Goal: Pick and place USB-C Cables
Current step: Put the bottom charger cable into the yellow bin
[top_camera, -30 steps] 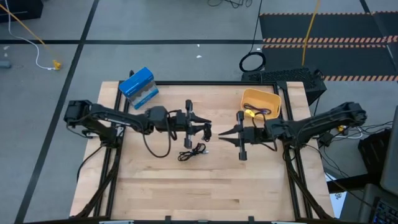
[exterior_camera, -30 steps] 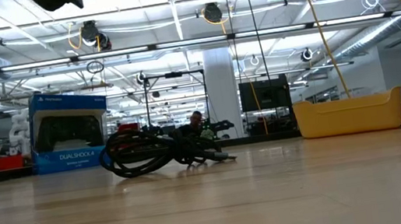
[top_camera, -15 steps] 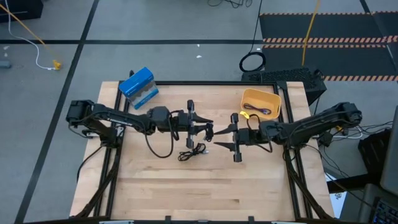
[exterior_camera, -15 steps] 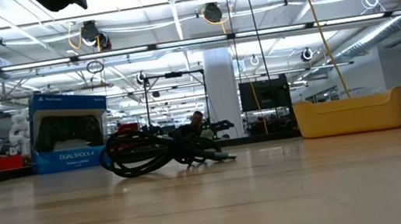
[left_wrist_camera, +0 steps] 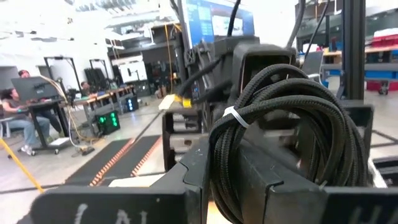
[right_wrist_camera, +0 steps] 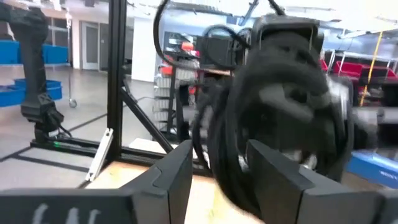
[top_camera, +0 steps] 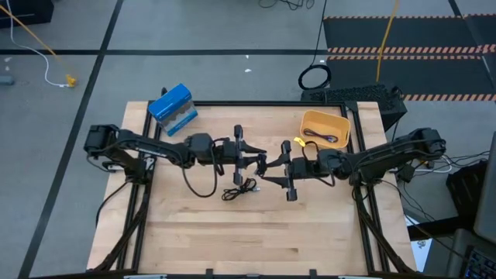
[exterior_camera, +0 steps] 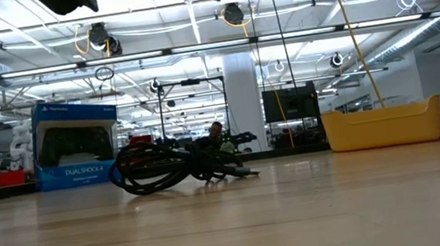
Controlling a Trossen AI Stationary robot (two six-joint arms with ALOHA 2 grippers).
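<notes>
Next, I pinch the coil [right_wrist_camera: 229, 140] with my right gripper before my left gripper, which is holding it, opens, because the yellow bin [top_camera: 324, 126] is closer to my right gripper.
A black USB-C cable, coiled and bound with a white tie [left_wrist_camera: 280, 137] [right_wrist_camera: 267, 124], hangs in the air over the table's middle, and my left gripper [top_camera: 257, 162] [left_wrist_camera: 249, 186] is shut on it. My right gripper [top_camera: 269, 173] [right_wrist_camera: 217, 180] faces it from the right, open, one finger on either side of the same coil. A second black cable [top_camera: 239, 188] [exterior_camera: 227, 170] lies in a loose coil on the table below them. A black cable [top_camera: 325, 139] lies inside the yellow bin [top_camera: 341, 122] [exterior_camera: 383, 126]. My left gripper pinches the lower part of the coil's bundle [left_wrist_camera: 236, 186] between its two fingers. The fingers are about level and come from the table's left. The coil stands upright above them, lifted clear of the table. My right gripper's open fingers flank the coil; whether they touch it, I cannot tell.
A blue box [top_camera: 172, 108] [exterior_camera: 76, 143] stands at the table's far left. The left arm's thick black wiring [top_camera: 195, 184] [exterior_camera: 157, 166] droops in the air above the table. A black ring [top_camera: 314, 77] lies on the floor beyond the far edge.
My right gripper has gone from beside the yellow bin toward the table's left, up to the coil in my left gripper, and its fingers have opened. My left gripper and its coil have kept still.
</notes>
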